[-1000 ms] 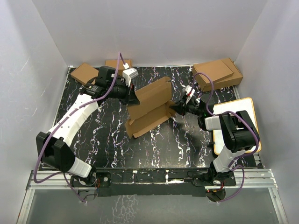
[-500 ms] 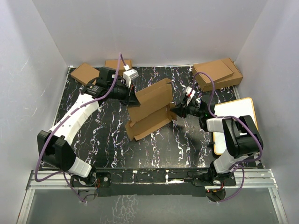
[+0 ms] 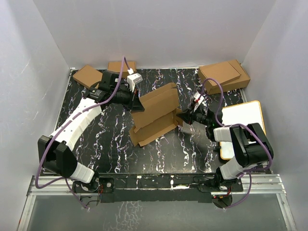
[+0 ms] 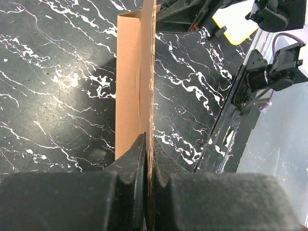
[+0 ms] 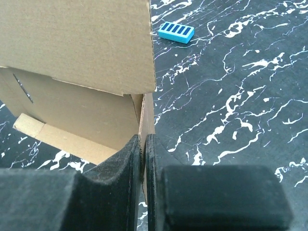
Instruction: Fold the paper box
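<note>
The side flap (image 3: 177, 117) in my right gripper spreads out past the end of the raised panel. My right gripper should therefore let go of the flap and push it in from outside (image 5: 149, 113).
The paper box (image 3: 155, 113) is a brown creased cardboard sheet, partly folded, in the middle of the black marbled table. A large panel stands tilted up over a lower part with a side wall. My left gripper (image 3: 137, 102) is shut on the box's left upper edge; in the left wrist view the cardboard edge (image 4: 148, 86) runs straight out from between the fingers (image 4: 149, 159). My right gripper (image 3: 180, 117) is shut on the box's right side flap (image 5: 147, 113), with the raised panel (image 5: 77, 43) above it.
Two larger stacked brown boxes (image 3: 225, 76) lie at the back right and small brown boxes (image 3: 87, 75) at the back left. A white board with a yellow rim (image 3: 242, 126) lies at the right edge. A small blue block (image 5: 176, 32) lies on the table beyond the box.
The box has shifted slightly toward the front, and the right gripper has moved with it toward the near side. The left gripper keeps its hold on the upper edge.
</note>
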Controlling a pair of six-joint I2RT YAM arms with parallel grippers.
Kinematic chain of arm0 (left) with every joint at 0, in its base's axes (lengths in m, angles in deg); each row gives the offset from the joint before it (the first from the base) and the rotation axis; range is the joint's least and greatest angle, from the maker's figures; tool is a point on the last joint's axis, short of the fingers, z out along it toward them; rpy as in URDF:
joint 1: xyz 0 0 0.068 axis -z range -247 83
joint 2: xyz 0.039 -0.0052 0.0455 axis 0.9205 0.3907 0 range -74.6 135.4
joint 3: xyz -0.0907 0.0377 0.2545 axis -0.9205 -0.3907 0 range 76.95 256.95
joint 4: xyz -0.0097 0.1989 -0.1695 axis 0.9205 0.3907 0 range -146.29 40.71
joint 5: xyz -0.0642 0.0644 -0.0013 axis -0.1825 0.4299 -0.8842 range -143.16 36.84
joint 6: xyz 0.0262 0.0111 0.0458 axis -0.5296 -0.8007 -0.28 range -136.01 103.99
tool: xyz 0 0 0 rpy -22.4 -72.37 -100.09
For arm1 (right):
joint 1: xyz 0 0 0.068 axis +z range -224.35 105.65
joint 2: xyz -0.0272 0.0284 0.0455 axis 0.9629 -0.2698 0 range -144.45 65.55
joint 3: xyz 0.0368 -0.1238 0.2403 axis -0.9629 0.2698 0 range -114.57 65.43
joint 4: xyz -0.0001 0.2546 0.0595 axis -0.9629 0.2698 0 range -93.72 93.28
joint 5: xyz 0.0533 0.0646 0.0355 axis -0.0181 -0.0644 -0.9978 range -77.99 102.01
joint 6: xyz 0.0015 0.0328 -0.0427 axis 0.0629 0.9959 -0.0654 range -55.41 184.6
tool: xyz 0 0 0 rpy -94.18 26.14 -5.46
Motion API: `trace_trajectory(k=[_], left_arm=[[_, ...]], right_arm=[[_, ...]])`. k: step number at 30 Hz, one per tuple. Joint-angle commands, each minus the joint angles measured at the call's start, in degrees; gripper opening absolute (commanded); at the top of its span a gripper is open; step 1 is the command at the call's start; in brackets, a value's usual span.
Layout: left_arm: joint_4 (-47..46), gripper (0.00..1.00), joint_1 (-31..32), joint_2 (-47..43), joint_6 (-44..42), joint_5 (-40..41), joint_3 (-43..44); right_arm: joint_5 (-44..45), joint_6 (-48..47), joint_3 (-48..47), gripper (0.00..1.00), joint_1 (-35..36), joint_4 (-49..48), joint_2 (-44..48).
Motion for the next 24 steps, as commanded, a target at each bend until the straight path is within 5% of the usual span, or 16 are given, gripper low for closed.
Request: trace_trajectory(k=[1,15,24], left_arm=[[2.34,0.0,0.15,-2.51,-2.27,-1.65,-0.22],[6.64,0.0,0.21,-7.6,-12.44,10.73,4.27],[3.54,0.0,0.19,-7.34,-11.36,8.41,-1.22]], right_arm=[[1.29,6.52,4.52,0.1,2.56,-14.63,-0.46],[15.85,7.66,-3.16,0.08,12.54,-39.49,-15.27],[12.44,7.28,-2.51,0.16,12.43,-43.19,-20.45]])
